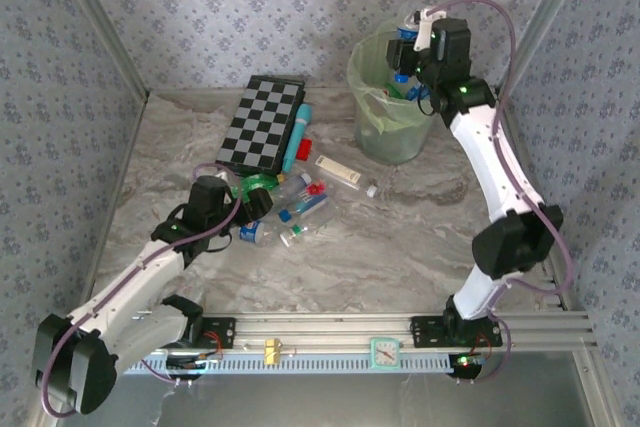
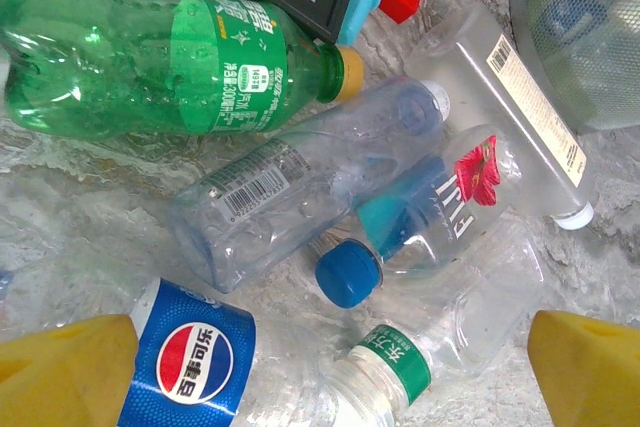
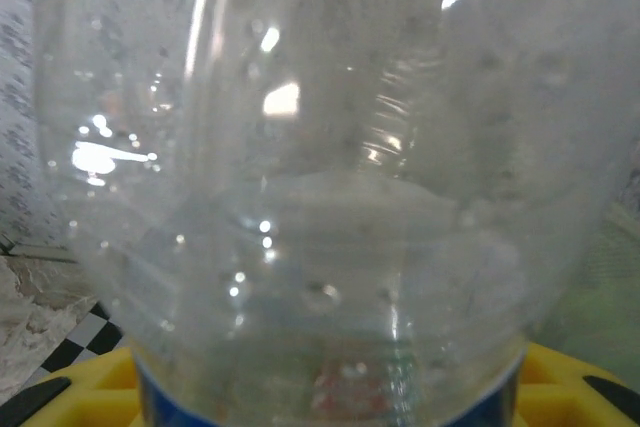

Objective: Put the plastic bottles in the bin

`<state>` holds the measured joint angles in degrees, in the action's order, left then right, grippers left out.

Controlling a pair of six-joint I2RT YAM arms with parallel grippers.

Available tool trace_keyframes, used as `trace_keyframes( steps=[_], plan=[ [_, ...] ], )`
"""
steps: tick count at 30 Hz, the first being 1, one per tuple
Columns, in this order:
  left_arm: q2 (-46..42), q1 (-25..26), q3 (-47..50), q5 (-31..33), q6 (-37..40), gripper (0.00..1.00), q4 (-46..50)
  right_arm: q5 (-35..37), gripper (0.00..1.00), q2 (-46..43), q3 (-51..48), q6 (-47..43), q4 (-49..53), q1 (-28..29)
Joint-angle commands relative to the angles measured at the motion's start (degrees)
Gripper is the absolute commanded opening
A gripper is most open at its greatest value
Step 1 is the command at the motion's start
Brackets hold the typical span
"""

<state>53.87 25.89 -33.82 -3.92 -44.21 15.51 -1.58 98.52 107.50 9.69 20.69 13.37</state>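
Observation:
The blue-labelled bottle [image 1: 406,34] is hanging cap down over the bin's opening [image 1: 385,82]. My right gripper should next lower it and move it slightly outward, then let it go into the bin.
Several plastic bottles [image 1: 300,209] lie in a heap on the marble table, left of centre. My left gripper [image 1: 255,201] hovers over the heap, open. In the left wrist view its yellow fingertips [image 2: 65,372] frame a Pepsi-labelled bottle [image 2: 190,357] and a green-labelled neck [image 2: 400,367]; beyond lie a blue-capped bottle [image 2: 430,217], a clear one [image 2: 290,192] and a green one [image 2: 150,57]. My right gripper [image 1: 410,50] sits above the pale-green bin [image 1: 388,137], shut on a clear, blue-labelled bottle [image 3: 320,147] that hides the bin's inside in the right wrist view.
A black-and-white checkerboard [image 1: 262,122] lies at the back, with a cyan tube [image 1: 297,137] and a small red block [image 1: 304,146] beside it. A rectangular clear bottle [image 1: 338,171] lies near the bin. Patterned walls enclose the table on three sides.

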Motion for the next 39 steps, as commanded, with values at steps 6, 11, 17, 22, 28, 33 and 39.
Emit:
trace_keyframes(
  steps=[6,11,17,22,28,33,39],
  plan=[
    [-1.4,0.1,0.5,0.8,-0.7,1.0,1.7,-7.2,0.39,14.3,17.8,6.4,18.1,-1.4],
    [-1.4,0.0,0.3,0.8,-0.7,1.0,1.9,-8.1,0.39,18.3,20.2,7.9,19.8,-1.2],
    [-1.3,0.0,0.0,0.8,-0.6,1.0,2.1,-9.0,0.42,20.3,20.3,8.6,20.8,-0.7],
    [-0.9,0.0,-0.2,0.7,-1.2,1.0,1.9,-9.3,0.5,21.0,20.2,8.9,20.8,-0.1],
    [-1.0,0.0,-0.3,0.7,-1.3,1.0,2.1,-9.2,0.73,20.3,20.8,9.6,20.7,0.2],
    [-1.1,0.0,-0.1,0.9,-1.5,1.0,2.4,-6.0,1.0,16.8,20.7,8.6,21.2,-0.1],
    [-1.2,0.0,0.2,2.0,-2.7,1.0,2.2,-1.2,1.0,7.4,12.9,6.2,17.5,-0.2]
  ],
)
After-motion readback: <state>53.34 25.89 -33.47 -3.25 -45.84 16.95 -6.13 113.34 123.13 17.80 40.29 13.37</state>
